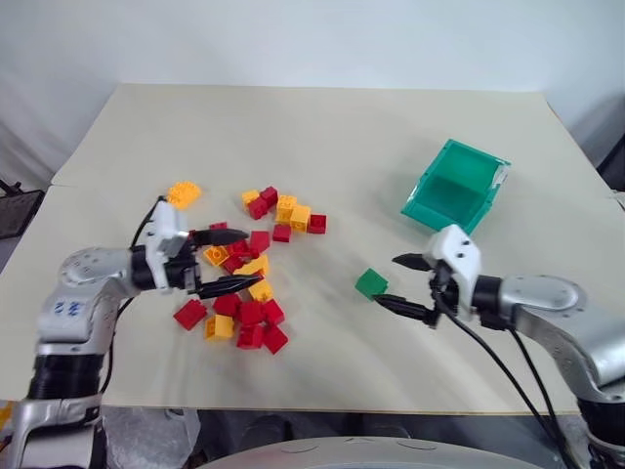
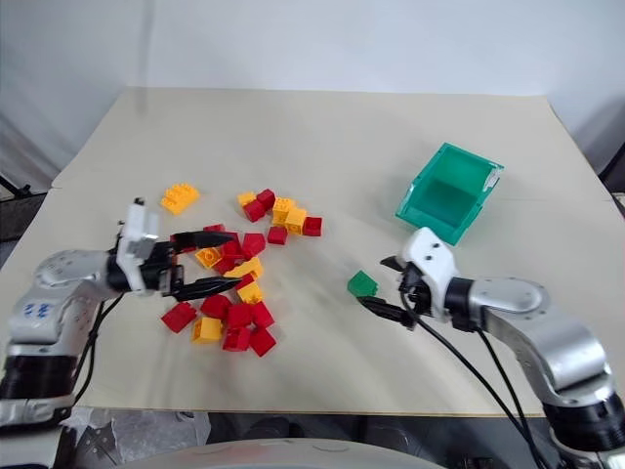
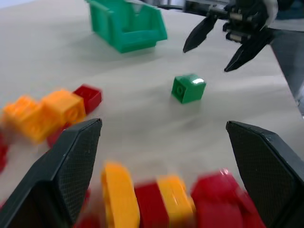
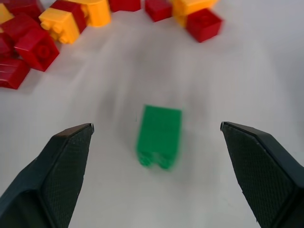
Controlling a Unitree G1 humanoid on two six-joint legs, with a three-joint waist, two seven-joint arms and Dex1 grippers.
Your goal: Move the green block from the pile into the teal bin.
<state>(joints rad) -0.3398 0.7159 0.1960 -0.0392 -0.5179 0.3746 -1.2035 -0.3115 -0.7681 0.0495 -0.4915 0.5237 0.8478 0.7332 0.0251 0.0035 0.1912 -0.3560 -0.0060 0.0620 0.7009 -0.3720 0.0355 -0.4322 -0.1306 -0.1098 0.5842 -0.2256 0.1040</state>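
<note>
The green block [image 1: 370, 283] and the teal bin are both far away from the robot's left gripper, so the robot's right gripper should pick up the block and bring it into the bin [image 1: 453, 195].
The green block [image 1: 371, 283] lies alone on the table, to the right of the pile [image 1: 244, 283] of red and yellow-orange bricks and apart from it. My right gripper [image 1: 385, 279] is open just to the block's right, and the block [image 4: 159, 135] shows between and ahead of its spread fingers, untouched. The teal bin [image 1: 455, 186] stands empty behind that gripper, toward the back right. Over the pile's left side my left gripper [image 1: 252, 258] is open and holds nothing. From the left wrist I see the green block [image 3: 189, 88], the bin [image 3: 126, 23] and the right gripper [image 3: 206, 60].
The cream table [image 1: 342, 127] has bare room between the pile and the green block and across its far half. One yellow-orange brick [image 1: 183, 193] lies apart at the pile's back left. The table's front edge runs close below both arms.
</note>
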